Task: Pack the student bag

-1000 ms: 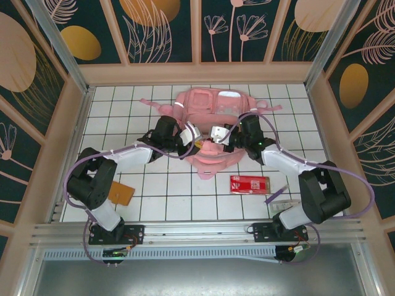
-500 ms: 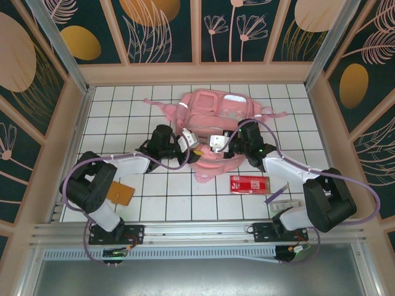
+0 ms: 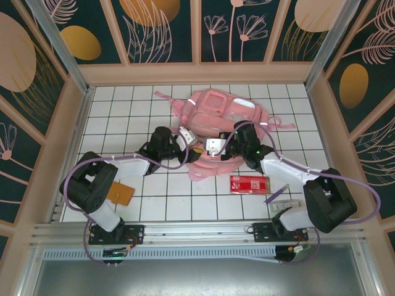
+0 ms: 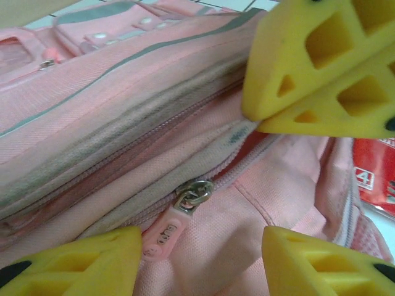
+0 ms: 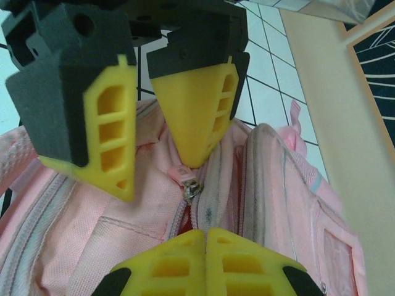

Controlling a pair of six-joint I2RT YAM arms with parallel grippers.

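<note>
The pink zipper pull (image 4: 166, 235) touches a finger of my open left gripper, so I should move back and line up the fingers around the pull (image 4: 172, 227) before closing.
The student bag (image 3: 219, 114) is a large pink backpack lying at the middle back of the table, with its near end between both arms. My left gripper (image 3: 192, 143) (image 4: 200, 246) is open over a zipped seam, and the pink zipper pull (image 4: 165, 229) lies just inside its left finger. My right gripper (image 3: 210, 151) (image 5: 205, 237) is shut, pinching the bag's fabric edge beside that zipper. A short stretch of the zipper is parted, showing red inside. In the right wrist view the left gripper's fingers (image 5: 197, 117) stand spread above the zipper slider (image 5: 192, 187).
A red packet (image 3: 249, 183) (image 4: 373, 176) lies on the tiles just near-right of the bag. A brown card (image 3: 121, 193) sits by the left arm's base. A small pale item (image 3: 285, 203) lies near the right arm's base. Loose pink straps (image 3: 162, 97) trail off the bag.
The bag has swung, its far end going right and its near end sliding toward the front left. Both grippers moved slightly toward the near side with it.
</note>
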